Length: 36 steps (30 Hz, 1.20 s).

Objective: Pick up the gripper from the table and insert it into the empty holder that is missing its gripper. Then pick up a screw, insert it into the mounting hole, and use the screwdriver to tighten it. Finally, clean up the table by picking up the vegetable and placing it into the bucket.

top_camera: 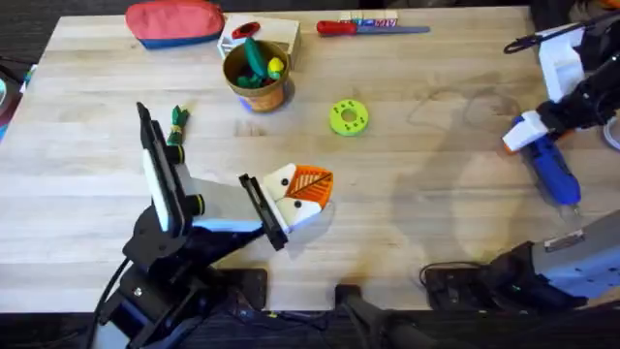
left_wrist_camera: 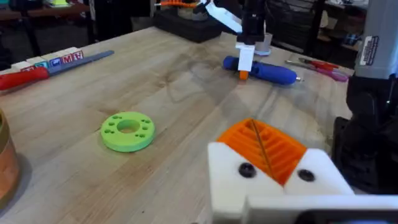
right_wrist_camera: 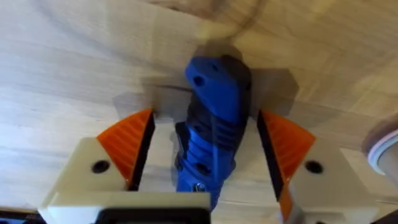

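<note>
The blunt blue end [right_wrist_camera: 217, 74] stops short, and clear wood lies beyond it. The blue screwdriver [top_camera: 555, 171] will come up in one stiff piece, free of any cord, when I lift.
My left gripper [top_camera: 308, 189] lies low at mid-table, shut, with two orange ribbed tips [left_wrist_camera: 264, 146] pressed face to face. Which of them is the task's gripper I cannot tell. The cream holder [top_camera: 279, 180] forms one side of that jaw. A dark spot marks each block; hole or screw, I cannot tell. The blue screwdriver [top_camera: 554, 167] lies at the right edge. My right gripper [right_wrist_camera: 208, 134] is open and straddles the screwdriver [right_wrist_camera: 214, 93], its pads apart from it. The dark-green vegetable [top_camera: 177, 124] lies left of the copper bucket [top_camera: 274, 95].
The bucket holds green and yellow toys. A green disc [top_camera: 349, 116] lies mid-table. Along the far edge are a red pouch [top_camera: 174, 21], a pale wooden box [top_camera: 276, 34] and a red-handled knife [top_camera: 368, 27]. Bare wood lies between the two arms.
</note>
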Motion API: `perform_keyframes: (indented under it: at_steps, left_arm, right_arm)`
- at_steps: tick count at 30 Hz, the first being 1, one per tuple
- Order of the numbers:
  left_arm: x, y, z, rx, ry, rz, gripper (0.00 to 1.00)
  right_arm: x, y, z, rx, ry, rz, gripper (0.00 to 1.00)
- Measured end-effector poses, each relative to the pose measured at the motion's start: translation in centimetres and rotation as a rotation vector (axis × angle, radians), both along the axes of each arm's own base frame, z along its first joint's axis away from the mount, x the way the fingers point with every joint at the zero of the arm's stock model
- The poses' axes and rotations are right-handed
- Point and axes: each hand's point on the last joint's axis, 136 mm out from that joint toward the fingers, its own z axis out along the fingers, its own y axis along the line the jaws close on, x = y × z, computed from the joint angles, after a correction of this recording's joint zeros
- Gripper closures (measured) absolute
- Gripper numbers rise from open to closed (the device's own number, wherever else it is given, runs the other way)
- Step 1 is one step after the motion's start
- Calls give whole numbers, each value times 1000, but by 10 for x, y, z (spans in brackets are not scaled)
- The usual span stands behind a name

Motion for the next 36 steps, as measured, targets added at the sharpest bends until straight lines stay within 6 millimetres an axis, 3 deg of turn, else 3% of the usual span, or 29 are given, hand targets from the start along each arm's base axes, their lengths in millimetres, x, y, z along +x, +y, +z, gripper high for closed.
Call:
perform_keyframes:
  at_steps: [2, 7, 12, 13, 22, 26, 30, 34, 35, 36]
  left_arm:
    - [0, 0, 0, 0, 0, 0, 995]
    - [0, 0, 0, 0, 0, 0, 996]
    - [0, 0, 0, 0, 0, 0, 996]
    - [0, 0, 0, 0, 0, 0, 995]
    - [0, 0, 0, 0, 0, 0, 996]
    - [0, 0, 0, 0, 0, 0, 996]
    - [1, 0, 0, 0, 0, 5, 996]
    - [2, 1, 0, 1, -1, 15, 996]
    - [3, 1, 0, 1, -1, 17, 996]
    - [3, 2, 0, 1, 0, 21, 996]
  right_arm:
    - [0, 0, 0, -1, -2, 1, 118]
    - [1, -1, 0, -4, -5, 5, 460]
    - [4, -4, 0, -14, -15, 12, 928]
    - [4, -4, 0, -14, -17, 6, 977]
    - [8, -1, 1, -12, -26, -1, 991]
    - [28, -6, 16, -43, -84, -33, 993]
    - [69, -21, 52, -106, -236, -79, 993]
    - [90, -26, 100, -164, -395, -127, 993]
    - [92, -25, 114, -175, -434, -140, 993]
    - [90, -19, 154, -189, -540, -177, 993]
